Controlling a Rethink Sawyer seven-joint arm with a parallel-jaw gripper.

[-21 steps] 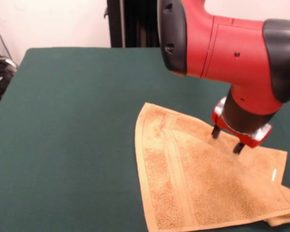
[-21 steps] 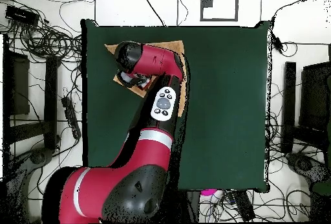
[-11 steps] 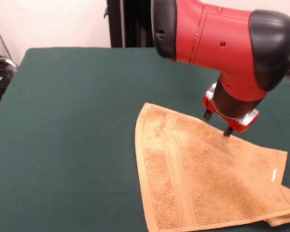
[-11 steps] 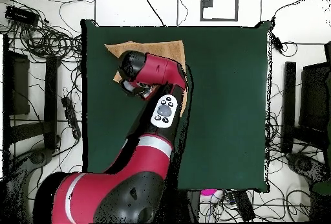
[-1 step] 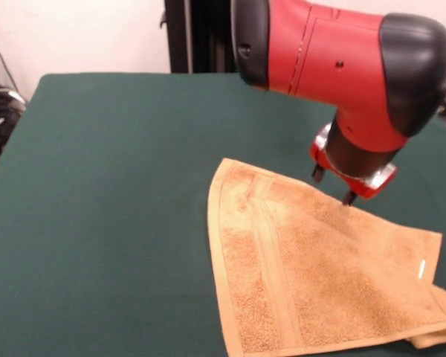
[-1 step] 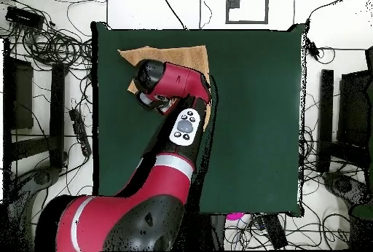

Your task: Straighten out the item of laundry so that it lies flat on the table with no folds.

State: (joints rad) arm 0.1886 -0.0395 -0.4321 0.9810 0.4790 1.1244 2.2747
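The towel's far edge (image 5: 333,198) runs diagonally toward the white tag. I will therefore expect the orange-tan towel (image 5: 320,268) to unfold a hidden layer when I pull.
The item of laundry (image 5: 312,275) is an orange-tan towel lying spread on the green table (image 5: 111,186) at the right front, with a white tag (image 5: 421,268) near its right edge. Its near right corner (image 5: 435,338) is doubled under, and a shallow crease runs along the left border band. My gripper (image 5: 333,186) hangs just above the towel's far edge, open and holding nothing. In the overhead view the arm (image 6: 175,81) covers much of the towel (image 6: 178,54), and the fingers are hidden beneath it.
Green cloth stretches to the left and far side of the towel in the front view. Cables (image 6: 51,45) and dark stands (image 6: 324,118) surround the table in the overhead view. A black post (image 5: 177,36) stands behind the far edge.
The gripper has moved back toward the towel's far edge, still open. The towel lies as before.
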